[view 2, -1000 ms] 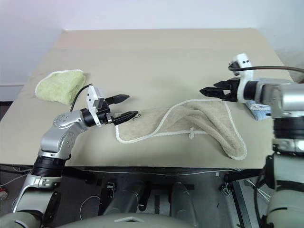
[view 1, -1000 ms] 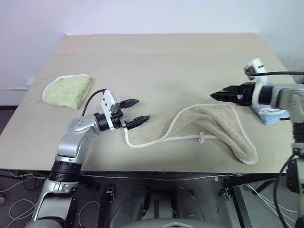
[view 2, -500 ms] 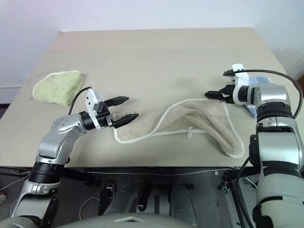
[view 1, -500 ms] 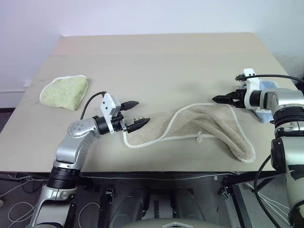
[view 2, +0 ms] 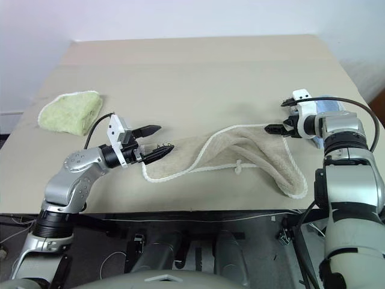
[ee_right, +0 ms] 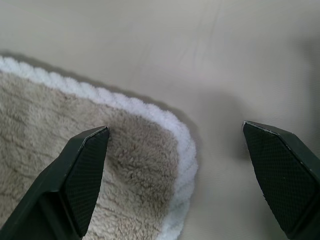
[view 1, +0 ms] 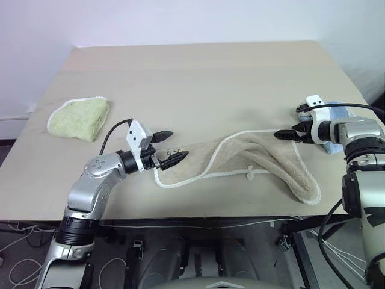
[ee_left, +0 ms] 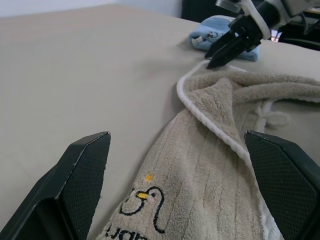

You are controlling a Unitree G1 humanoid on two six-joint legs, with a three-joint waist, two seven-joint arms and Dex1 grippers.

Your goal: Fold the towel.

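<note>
The beige towel (view 1: 255, 148) will fall open into a wide, sagging sheet when I raise its corners, because loose folds (view 1: 293, 168) puff up beside the white loop.
The beige towel (view 1: 264, 155) with white edging lies crumpled in a long bunch across the near middle of the table. My left gripper (view 1: 178, 143) is open at the towel's left end, its fingers level just over the corner with the dark logo (ee_left: 145, 205). In the left wrist view the cloth (ee_left: 210, 165) runs on between the fingers. My right gripper (view 1: 280, 134) is open, tilted down at the towel's far right corner. In the right wrist view that white-edged corner (ee_right: 150, 125) lies between the fingers. Neither gripper holds anything.
A folded light green towel (view 1: 79, 117) rests at the table's left side. A light blue cloth (ee_left: 215, 37) sits by the right edge, just behind my right gripper. The tan table (view 1: 198, 78) stretches bare toward its far edge.
My right gripper has dropped and tilted down, coming to the towel's far right corner. The left gripper has stayed at the left end.
</note>
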